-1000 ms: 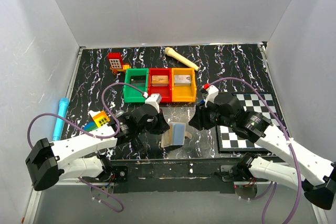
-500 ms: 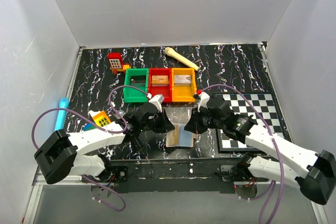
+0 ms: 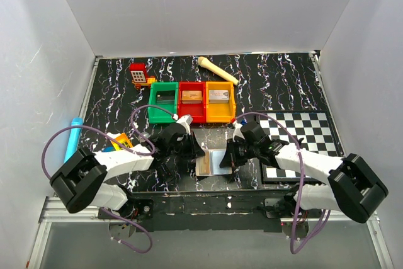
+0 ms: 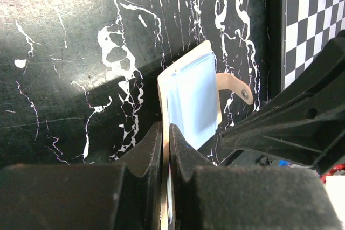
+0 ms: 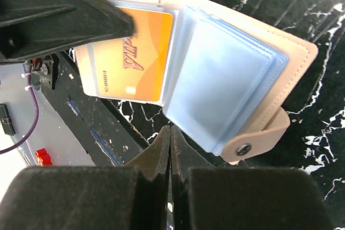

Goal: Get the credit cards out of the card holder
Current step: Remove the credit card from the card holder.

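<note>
The robot's left gripper holds the card holder's orange-card side [image 5: 129,71] tilted up, so it should put that side down flat and hold its outer edge [image 5: 84,72] for the right gripper.
The card holder [image 3: 213,160] stands open near the table's front edge, tan outside with pale blue pockets [image 5: 221,90]. An orange credit card [image 5: 132,60] shows inside its left pocket. My left gripper [image 4: 166,133] is shut on the holder's tan edge [image 4: 191,100], seen from above at the holder's left side [image 3: 198,152]. My right gripper [image 5: 170,133] is shut with nothing visible between its jaws. Its tips sit just under the lower edge of the blue pockets, at the holder's right side [image 3: 228,155]. The holder's snap tab [image 5: 259,136] hangs at the right.
Green [image 3: 165,102], red [image 3: 192,100] and yellow [image 3: 220,100] bins stand behind the holder. A chequered board [image 3: 302,137] lies under the right arm. A blue cylinder [image 3: 72,140], a coloured toy block [image 3: 119,143], a red toy [image 3: 140,75] and a pale wooden piece [image 3: 217,70] lie farther off.
My right gripper has come left to the card holder and shut. The left arm has shifted the holder slightly right, and both arms now stand closer together.
</note>
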You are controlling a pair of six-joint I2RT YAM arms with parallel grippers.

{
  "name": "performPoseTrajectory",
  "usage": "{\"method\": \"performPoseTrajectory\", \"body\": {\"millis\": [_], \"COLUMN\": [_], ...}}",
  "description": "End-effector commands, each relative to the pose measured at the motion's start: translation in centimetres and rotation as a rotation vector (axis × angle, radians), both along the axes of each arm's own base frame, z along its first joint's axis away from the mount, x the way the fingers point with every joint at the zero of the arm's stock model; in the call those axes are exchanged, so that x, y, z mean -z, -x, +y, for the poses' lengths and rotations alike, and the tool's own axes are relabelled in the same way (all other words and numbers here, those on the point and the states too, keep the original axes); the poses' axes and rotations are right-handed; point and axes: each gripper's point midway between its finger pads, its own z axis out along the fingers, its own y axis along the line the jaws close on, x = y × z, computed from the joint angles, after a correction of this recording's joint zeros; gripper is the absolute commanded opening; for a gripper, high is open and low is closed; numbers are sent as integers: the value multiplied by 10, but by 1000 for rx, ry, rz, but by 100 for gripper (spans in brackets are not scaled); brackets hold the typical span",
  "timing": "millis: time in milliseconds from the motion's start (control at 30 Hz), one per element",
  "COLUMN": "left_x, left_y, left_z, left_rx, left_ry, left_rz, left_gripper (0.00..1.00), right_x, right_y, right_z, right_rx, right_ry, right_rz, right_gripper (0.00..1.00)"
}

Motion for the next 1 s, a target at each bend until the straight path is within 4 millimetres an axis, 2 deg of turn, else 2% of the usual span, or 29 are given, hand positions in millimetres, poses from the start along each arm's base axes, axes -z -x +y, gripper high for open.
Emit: {"method": "performPoseTrajectory", "body": {"millis": [0,167,367,433,467,500,567,633,800,967], "left_x": [1,5,6,6,5,4,4,4,-1,-29], "left_y": [-5,-10,-15,-16,-16,-16,-17,-17,-19,-20], "left_z": [-2,0,1,3,4,5,9,14,28,42], "left_rx": [27,42,58,55,55,54,41,25,-14,-28], "left_ry": [14,-12,-23,-22,-21,-23,-32,-47,-82,-110], "left_rz": [-12,-4,3,7,6,4,1,3,-2,-69], "left_gripper": [0,0,2,8,17,30,47,58,64,63], "right_x": [1,17,26,28,30,30,30,31,30,26], "right_y": [-7,-10,-13,-13,-12,-13,-13,-13,-14,-15], "right_z": [4,-4,-7,-8,-8,-9,-10,-11,-11,-11], "right_rx": [19,53,69,73,73,78,81,85,90,86], "right_ry": [-65,-27,-7,-1,4,2,3,6,6,2], "right_rz": [26,66,91,99,104,106,105,106,106,96], "right_gripper": [5,5,5,5,5,5,5,5,6,6]}}
